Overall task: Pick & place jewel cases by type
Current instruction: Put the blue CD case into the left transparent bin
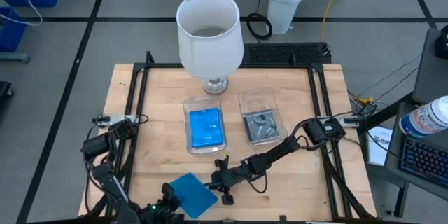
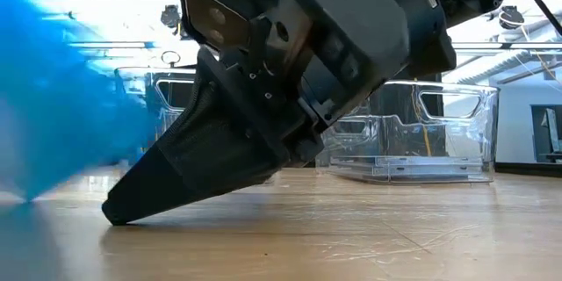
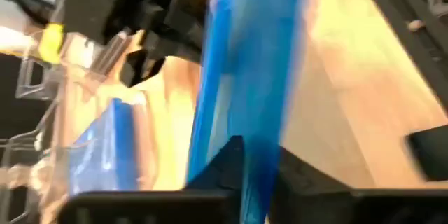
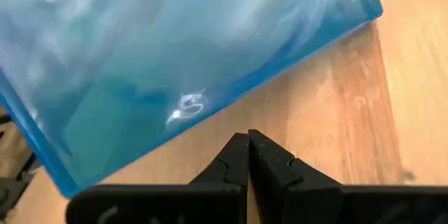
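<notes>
The blue case's flat side [image 1: 193, 194] faces my closed right gripper, so next my right gripper goes up, turns and opens around the blue case's free edge [image 1: 207, 187].
A bright blue jewel case [image 1: 190, 194] stands tilted near the table's front edge, with my left gripper [image 1: 171, 199] shut on it. In the left wrist view I see the case [image 3: 245, 63] almost edge-on. My right gripper [image 1: 222, 182] is shut with nothing in it. It points at the case's right side, its tip [image 2: 114, 212] low over the wood. In the right wrist view a narrow strip of table shows between the tip [image 4: 248, 140] and the case [image 4: 182, 56]. More blue cases lie in the left clear tray [image 1: 205, 127], and grey ones in the right clear tray [image 1: 261, 126]. My left gripper pinches the blue case between its two fingers [image 3: 224, 164], one on each flat face, at the case's near edge [image 3: 255, 161]. The fingers come from the table's near left, slanting down. The case stands tilted on edge and reaches away from the fingers. Whether its lower edge touches the table I cannot tell.
A tall white cylinder on a glass foot [image 1: 210, 35] stands behind the trays at the far middle. A black frame [image 1: 140, 112] runs along the table's left and right sides. Bare wood lies between the trays and the front edge.
</notes>
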Robot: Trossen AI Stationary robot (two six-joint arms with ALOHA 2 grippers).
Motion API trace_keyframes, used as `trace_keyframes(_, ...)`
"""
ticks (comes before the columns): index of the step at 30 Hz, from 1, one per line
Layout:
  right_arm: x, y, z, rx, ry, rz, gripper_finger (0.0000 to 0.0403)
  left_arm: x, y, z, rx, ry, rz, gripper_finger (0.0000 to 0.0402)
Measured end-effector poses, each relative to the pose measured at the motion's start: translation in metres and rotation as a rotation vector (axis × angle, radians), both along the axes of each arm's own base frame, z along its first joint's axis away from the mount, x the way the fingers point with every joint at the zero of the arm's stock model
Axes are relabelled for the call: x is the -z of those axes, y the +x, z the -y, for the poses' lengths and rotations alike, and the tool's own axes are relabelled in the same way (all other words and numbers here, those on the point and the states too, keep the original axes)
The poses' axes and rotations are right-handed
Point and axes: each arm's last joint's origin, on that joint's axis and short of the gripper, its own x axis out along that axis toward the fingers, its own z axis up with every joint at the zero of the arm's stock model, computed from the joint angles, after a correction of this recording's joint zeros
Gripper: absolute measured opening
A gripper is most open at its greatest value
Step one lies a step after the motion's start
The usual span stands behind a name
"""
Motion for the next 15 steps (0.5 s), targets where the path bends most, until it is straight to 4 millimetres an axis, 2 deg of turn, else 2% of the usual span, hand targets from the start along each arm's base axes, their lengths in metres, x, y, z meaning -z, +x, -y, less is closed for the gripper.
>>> trace_keyframes(2, -0.001, 0.000, -0.002, -0.040, -0.024, 0.032, 0.0004, -0.006, -0.001, -0.001, -0.016, 0.016, -0.005, 0.0014)
trace_keyframes(6, -0.005, -0.001, -0.009, -0.112, -0.078, 0.104, 0.0004, -0.013, -0.002, -0.004, -0.071, 0.013, -0.006, 0.0021)
trace_keyframes(9, -0.015, -0.006, -0.015, -0.112, -0.192, 0.145, 0.0010, -0.014, -0.005, -0.007, -0.108, 0.020, -0.027, 0.0016)
trace_keyframes(12, -0.033, -0.015, -0.022, -0.073, -0.362, 0.176, 0.0036, -0.015, -0.007, -0.011, -0.155, 0.015, -0.024, 0.0012)
trace_keyframes(15, -0.050, -0.028, -0.034, -0.008, -0.508, 0.204, 0.0085, -0.016, -0.008, -0.013, -0.195, 0.002, -0.020, 0.0021)
